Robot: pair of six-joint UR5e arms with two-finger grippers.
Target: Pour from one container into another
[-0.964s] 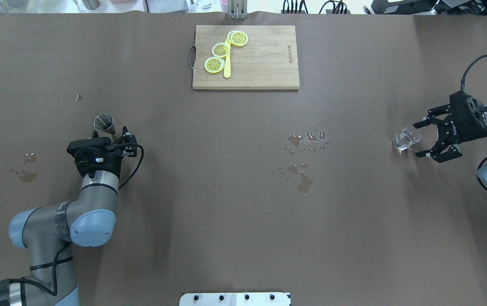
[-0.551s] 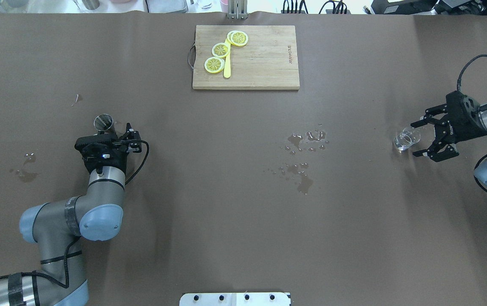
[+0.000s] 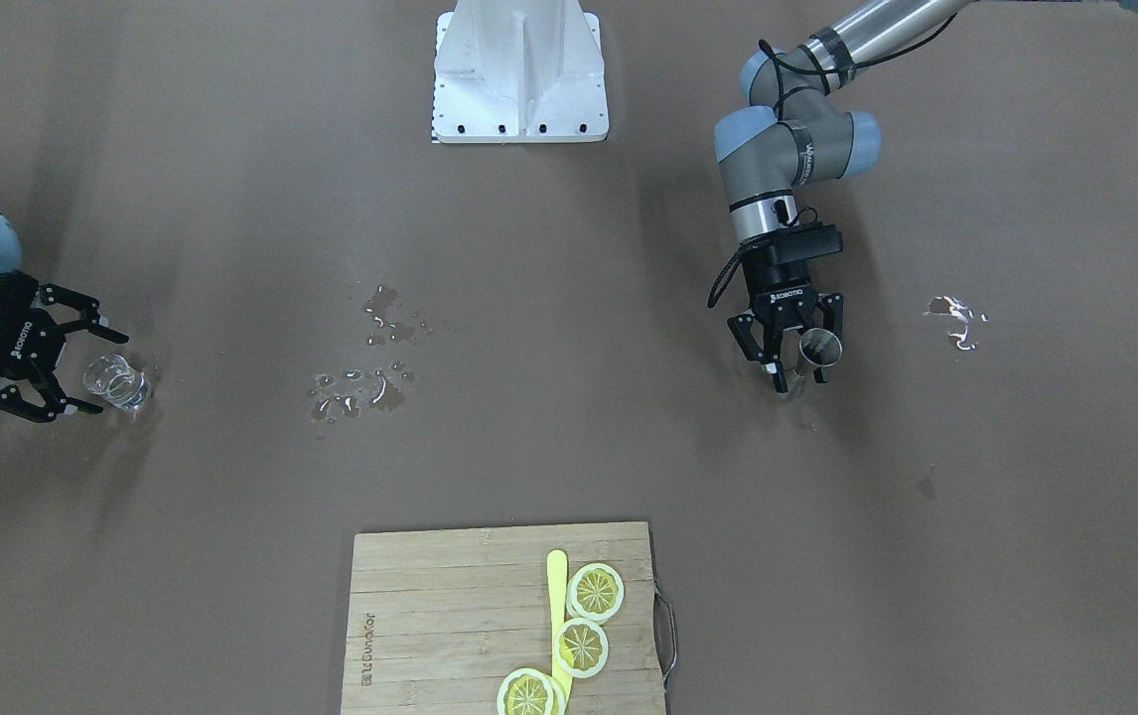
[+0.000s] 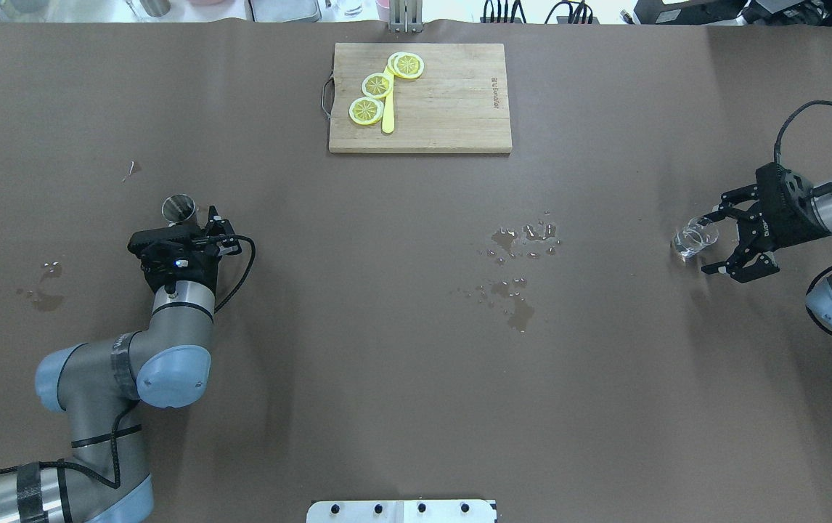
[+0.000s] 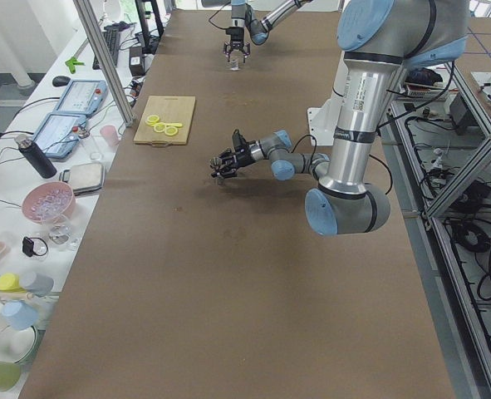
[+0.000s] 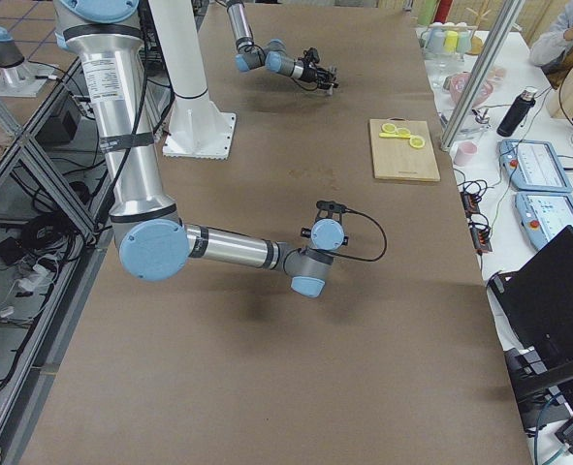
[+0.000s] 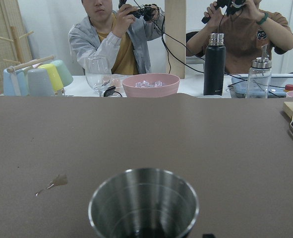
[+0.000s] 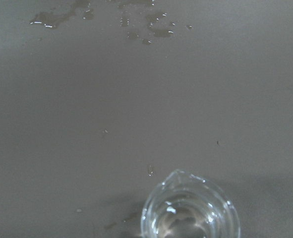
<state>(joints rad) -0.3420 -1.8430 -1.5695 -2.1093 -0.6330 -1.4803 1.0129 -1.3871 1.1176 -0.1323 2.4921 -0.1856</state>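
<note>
I should expect some water from the glass (image 3: 118, 381) to miss the steel cup when I pour, because puddles (image 3: 359, 391) are already on the brown table.
A steel cup (image 4: 178, 208) stands upright on the brown table, on the robot's left side. My left gripper (image 3: 800, 369) is open with the steel cup (image 3: 820, 346) between its fingers, closer to one finger. The left wrist view shows the steel cup (image 7: 144, 203) very near, low in the middle. On the right side stands a small clear glass beaker (image 4: 695, 237). My right gripper (image 4: 714, 244) is open just beside it, with its fingertips on either side of the glass. In the right wrist view the glass (image 8: 190, 213) sits at the bottom edge.
A wooden cutting board (image 4: 452, 109) with lemon slices and a yellow knife lies at the far middle. Water puddles (image 4: 521, 269) spread over the table's centre and a small one (image 4: 42, 290) lies at the left. People, a pink bowl (image 7: 150, 84) and a bottle (image 7: 214, 64) are beyond the far edge.
My left gripper has moved forward toward the steel cup and now brackets it. The right gripper has edged closer to the glass. Both containers stay in place.
</note>
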